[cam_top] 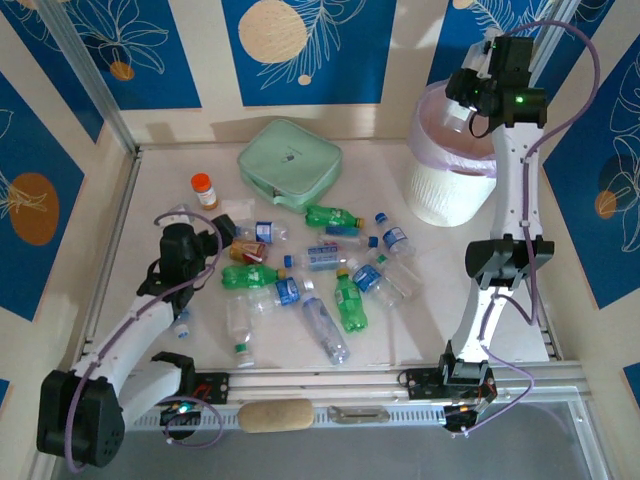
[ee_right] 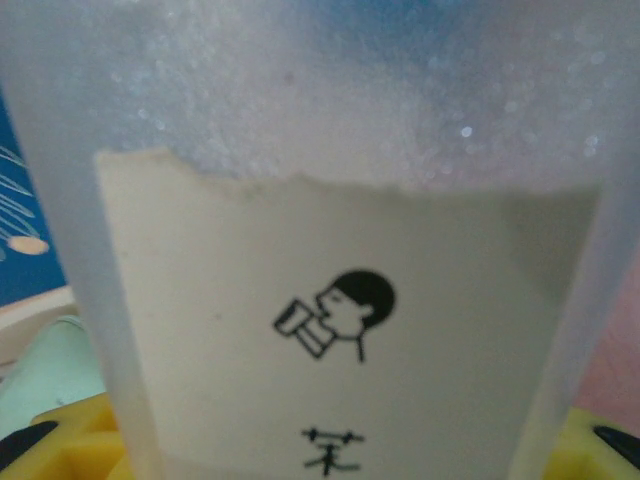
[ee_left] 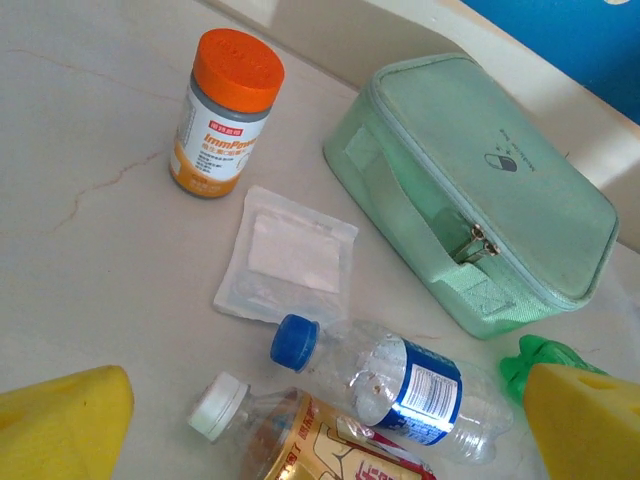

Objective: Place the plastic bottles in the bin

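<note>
The frosted bottle's lower end (cam_top: 457, 113) hangs inside the white bin's rim, so the robot's right gripper should next go almost straight down at the bin's opening (cam_top: 462, 138) and let go of the bottle there.
Several plastic bottles lie scattered mid-table, among them a green one (cam_top: 335, 215) and a clear one (cam_top: 325, 332). My left gripper (cam_top: 205, 245) hovers open at the left end of the pile. Between its yellow fingertips (ee_left: 60, 420) lie a blue-capped clear bottle (ee_left: 400, 385) and a white-capped bottle with a yellow-red label (ee_left: 290, 435). My right gripper (cam_top: 470, 100) is raised over the white bin (cam_top: 450, 190) with its pink bag liner. It is shut on a frosted bottle with a cream label (ee_right: 340, 300), pictured with a drinking head.
A mint-green zip pouch (cam_top: 290, 160) lies at the back, with an orange-capped pill bottle (ee_left: 222, 115) left of it. A small clear square packet (ee_left: 290, 255) sits between them. A tan pad (cam_top: 275, 415) rests on the front rail. Walls close in on three sides.
</note>
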You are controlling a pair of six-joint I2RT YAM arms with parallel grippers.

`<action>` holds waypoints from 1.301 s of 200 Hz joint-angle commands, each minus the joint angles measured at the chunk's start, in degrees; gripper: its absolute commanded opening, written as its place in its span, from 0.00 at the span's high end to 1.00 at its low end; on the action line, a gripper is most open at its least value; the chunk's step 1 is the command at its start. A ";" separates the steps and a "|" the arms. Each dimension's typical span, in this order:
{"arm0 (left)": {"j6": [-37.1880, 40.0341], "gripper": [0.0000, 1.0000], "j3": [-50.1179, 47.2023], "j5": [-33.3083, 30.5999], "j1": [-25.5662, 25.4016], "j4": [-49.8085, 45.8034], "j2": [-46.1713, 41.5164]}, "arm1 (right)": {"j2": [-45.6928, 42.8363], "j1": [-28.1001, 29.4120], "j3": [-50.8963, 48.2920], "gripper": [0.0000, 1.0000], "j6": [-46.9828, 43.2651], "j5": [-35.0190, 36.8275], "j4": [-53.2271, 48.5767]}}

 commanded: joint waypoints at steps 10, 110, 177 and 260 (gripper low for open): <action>1.46 0.00 -1.41 -1.25 0.41 -2.37 -1.68 | 1.34 -0.53 -3.60 0.58 -1.17 1.10 -1.36; 2.19 0.00 -1.31 -1.34 0.42 -3.10 -2.58 | 5.46 -1.06 -3.83 0.41 1.55 -0.81 -4.00; 1.84 0.00 -1.35 -0.66 0.36 -1.97 -1.38 | -0.26 0.18 0.73 0.01 1.53 -1.17 -3.15; 1.54 0.00 2.18 3.03 0.40 -3.55 0.37 | -19.80 16.96 -26.51 0.01 -2.09 -0.77 9.90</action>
